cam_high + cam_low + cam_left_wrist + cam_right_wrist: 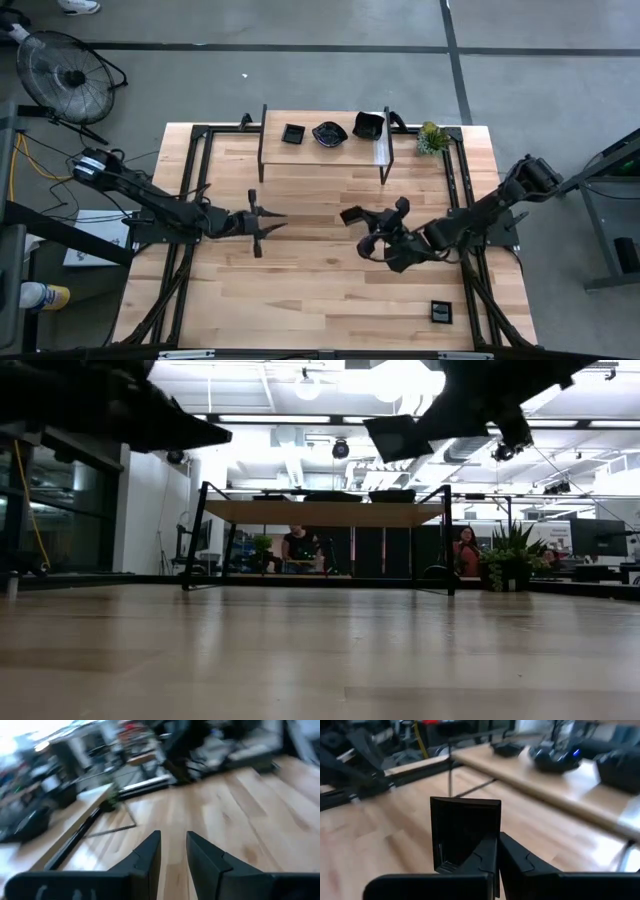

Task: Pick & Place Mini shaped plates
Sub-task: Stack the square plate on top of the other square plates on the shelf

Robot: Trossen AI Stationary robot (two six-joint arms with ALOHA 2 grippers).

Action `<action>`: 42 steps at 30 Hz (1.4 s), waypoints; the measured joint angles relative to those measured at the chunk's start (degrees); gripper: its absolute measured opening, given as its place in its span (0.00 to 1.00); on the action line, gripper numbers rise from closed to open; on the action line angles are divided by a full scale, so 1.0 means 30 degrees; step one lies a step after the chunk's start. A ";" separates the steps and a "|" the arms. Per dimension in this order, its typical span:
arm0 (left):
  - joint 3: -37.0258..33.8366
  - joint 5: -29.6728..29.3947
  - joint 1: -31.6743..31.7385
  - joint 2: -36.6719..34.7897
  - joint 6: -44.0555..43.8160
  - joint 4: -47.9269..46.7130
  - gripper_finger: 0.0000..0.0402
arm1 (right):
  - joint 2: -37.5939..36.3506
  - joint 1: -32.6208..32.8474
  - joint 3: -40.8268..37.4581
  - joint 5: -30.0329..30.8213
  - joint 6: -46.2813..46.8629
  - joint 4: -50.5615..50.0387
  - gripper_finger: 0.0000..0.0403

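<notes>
The robot's right gripper is holding a square plate, but the shelf's square plate (293, 133) is closer to the left gripper, so the left gripper should take the held plate's free edge (465, 804).
My right gripper (360, 218) hangs over the middle of the table, shut on a small square glossy black plate (465, 827), which also shows in the high view (351, 214) and in the low view (398, 437). Three more black plates sit on the raised wooden shelf (320, 150) at the far side: a square one (293, 133), a wavy-edged one (329, 133) and a deeper one (368, 125). Another square plate (441, 312) lies flat near the table's near right corner. My left gripper (272, 224) waits open over the table's left middle, touching nothing. My right gripper pinches the square plate between its two fingers (517, 862) at the plate's lower edge near a corner (472, 854). The fingers reach in from the table's right side, roughly level. The plate stands on edge beyond the fingertips, lifted clear of the table and higher than the shelf top.
A small green plant (431, 138) stands on the table at the shelf's right end. The shelf rests on thin black legs (190, 535), with open space under it. Black frame rails (185, 200) run along the table's left and right sides. People sit in the room beyond.
</notes>
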 joint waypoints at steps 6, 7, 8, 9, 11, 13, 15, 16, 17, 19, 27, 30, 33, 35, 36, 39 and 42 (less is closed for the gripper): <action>0.0000 -0.3334 0.0015 0.2103 -0.4341 0.2328 0.22 | 0.0000 -0.0819 0.0000 0.1587 -0.3540 0.2631 0.02; 0.0000 -0.3504 0.0015 0.2392 -0.4579 0.2565 0.22 | 0.0002 -0.0956 0.0000 0.1586 -0.4043 0.3120 0.02; 0.0008 -0.3576 0.0015 0.2718 -0.4666 0.2836 0.22 | 0.0040 -0.1085 0.0000 0.1554 -0.4542 0.3650 0.02; 0.0070 -0.3597 0.0015 0.3057 -0.4644 0.3013 0.22 | 0.0100 -0.1204 0.0000 0.1447 -0.5078 0.4153 0.02; 0.0222 -0.3661 0.0015 0.3522 -0.4491 0.3023 0.22 | 0.0348 -0.1434 0.0000 0.1055 -0.6000 0.5019 0.01; 0.0510 -0.3648 0.0015 0.3874 -0.3623 0.3034 0.22 | 0.0580 -0.1689 0.0000 0.0165 -0.6482 0.5576 0.01; 0.0932 -0.3160 0.0015 0.4191 -0.1377 0.2894 0.22 | 0.0859 -0.1990 0.0000 -0.0992 -0.6554 0.6223 0.01; 0.1197 -0.2710 0.0015 0.4281 0.0266 0.2744 0.22 | 0.0972 -0.2132 0.0000 -0.1528 -0.6503 0.6432 0.01; 0.1514 -0.2165 0.0007 0.4394 0.1980 0.2657 0.22 | 0.1094 -0.2270 0.0000 -0.2039 -0.6417 0.6563 0.01; 0.2361 -0.0974 0.0007 0.4551 0.5699 0.1848 0.22 | 0.1309 -0.2615 0.0000 -0.3016 -0.5940 0.6968 0.02; 0.6380 -0.0015 0.0000 0.4559 1.6291 -0.6110 0.22 | 0.1377 -0.3752 0.0000 -0.6421 -0.3346 0.6965 0.01; 0.7748 -0.0746 0.0000 0.4557 1.8025 -0.8406 0.22 | 0.1377 -0.4256 0.0000 -0.7369 -0.2124 0.6899 0.01; 0.8717 -0.1540 0.0000 0.4551 1.8910 -0.9706 0.22 | 0.1384 -0.4711 0.0000 -0.7703 -0.1370 0.6892 0.02; 0.9092 -0.1857 0.0000 0.4551 1.9591 -1.0432 0.22 | 0.1384 -0.4969 0.0000 -0.7884 -0.1021 0.6900 0.02; 0.9215 -0.1907 -0.0001 0.4551 2.0105 -1.0724 0.22 | 0.1384 -0.5100 0.0000 -0.8018 -0.0873 0.6893 0.01; 0.9238 -0.2200 -0.0163 0.4551 2.2245 -1.1125 0.22 | 0.1384 -0.5470 0.0000 -0.8988 -0.0516 0.6887 0.01; 0.9238 -0.3207 -0.0552 0.4551 2.4774 -1.1777 0.22 | 0.1384 -0.5770 0.0000 -1.0087 -0.0154 0.6853 0.01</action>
